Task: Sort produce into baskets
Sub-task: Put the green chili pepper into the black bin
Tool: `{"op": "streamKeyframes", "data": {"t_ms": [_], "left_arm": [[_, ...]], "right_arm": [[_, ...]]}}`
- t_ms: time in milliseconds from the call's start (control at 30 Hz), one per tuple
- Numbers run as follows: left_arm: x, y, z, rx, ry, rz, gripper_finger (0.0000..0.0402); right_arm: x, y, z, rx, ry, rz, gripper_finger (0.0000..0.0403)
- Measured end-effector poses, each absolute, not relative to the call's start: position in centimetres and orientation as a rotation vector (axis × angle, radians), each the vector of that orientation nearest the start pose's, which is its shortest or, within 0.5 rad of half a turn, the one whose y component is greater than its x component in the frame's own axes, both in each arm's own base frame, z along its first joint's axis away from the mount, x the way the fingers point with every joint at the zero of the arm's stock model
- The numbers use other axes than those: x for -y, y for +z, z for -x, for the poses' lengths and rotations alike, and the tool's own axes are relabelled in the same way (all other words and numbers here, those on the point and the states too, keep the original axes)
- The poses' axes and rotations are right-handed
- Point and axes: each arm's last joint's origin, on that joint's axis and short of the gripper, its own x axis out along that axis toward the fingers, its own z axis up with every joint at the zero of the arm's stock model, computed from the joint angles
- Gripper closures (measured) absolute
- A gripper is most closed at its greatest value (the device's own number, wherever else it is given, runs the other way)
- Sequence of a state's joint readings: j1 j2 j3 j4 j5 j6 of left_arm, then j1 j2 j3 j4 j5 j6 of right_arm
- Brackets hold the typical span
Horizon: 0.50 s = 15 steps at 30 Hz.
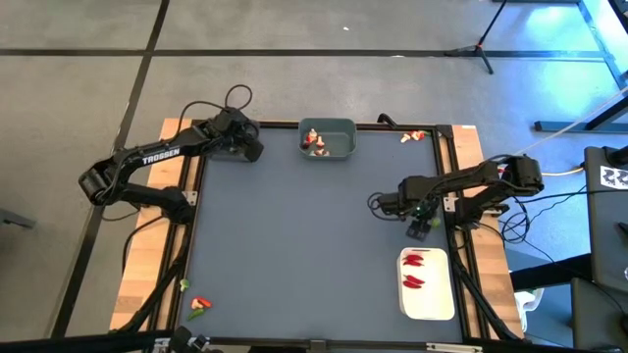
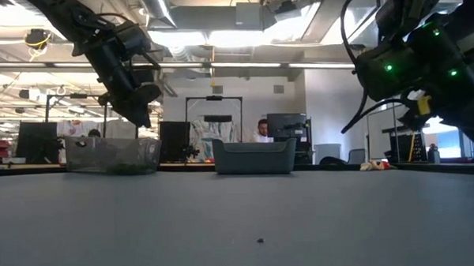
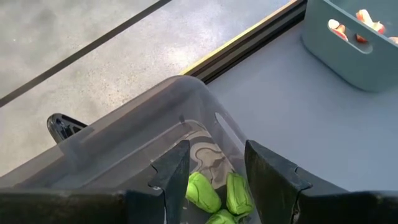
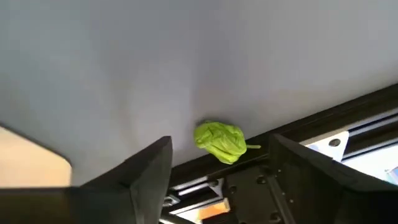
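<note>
The green piece (image 4: 220, 142) is next to the frame rail, a long way from the see-through bin, so the robot's right gripper should pass it to the left gripper over the table's middle (image 1: 319, 204).
My left gripper (image 3: 214, 169) is open and empty above the dark grey see-through bin (image 3: 124, 140) at the table's far left, which also shows in the low view (image 2: 111, 155). Green pieces (image 3: 214, 193) lie in that bin. The grey-teal bin (image 1: 327, 139) at the far middle holds pale pieces with red (image 3: 348, 28). My right gripper (image 1: 420, 227) is open at the table's right edge. Its fingers stand on either side of a small green piece (image 4: 221, 142) lying on the table against the frame rail, not touching it. The white tray (image 1: 427, 284) holds red chili pieces (image 1: 414, 271).
Loose pieces lie on the grey table at the far right (image 1: 412, 136). Red and green pieces lie on the grey table at the near left (image 1: 199, 306). The black frame rail (image 4: 298, 134) runs right beside the green piece. A corner of the white tray (image 4: 31, 165) lies close to my right gripper.
</note>
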State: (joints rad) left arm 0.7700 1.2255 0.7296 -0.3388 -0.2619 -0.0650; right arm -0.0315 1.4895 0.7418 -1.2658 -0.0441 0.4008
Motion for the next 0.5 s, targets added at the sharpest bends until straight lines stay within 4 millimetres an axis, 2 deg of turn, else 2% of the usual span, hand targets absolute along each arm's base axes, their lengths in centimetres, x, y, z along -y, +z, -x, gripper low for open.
{"op": "streamKeyframes", "data": {"t_ms": [133, 267, 500], "left_arm": [[-17.2, 21.7, -16.6, -0.811, 0.997, 0.274, 0.0251], [-17.2, 21.8, -16.7, -0.810, 0.995, 0.268, 0.0251], [-17.2, 21.8, -16.7, -0.839, 0.968, 0.215, 0.0251]], "right_arm": [[0.4, 15.7, -17.6, -2.013, -0.320, -0.284, 0.0131], [0.4, 15.8, -17.6, -2.027, -0.271, -0.276, 0.0141], [0.4, 17.5, -18.3, -2.036, -0.275, -0.277, 0.0159]]}}
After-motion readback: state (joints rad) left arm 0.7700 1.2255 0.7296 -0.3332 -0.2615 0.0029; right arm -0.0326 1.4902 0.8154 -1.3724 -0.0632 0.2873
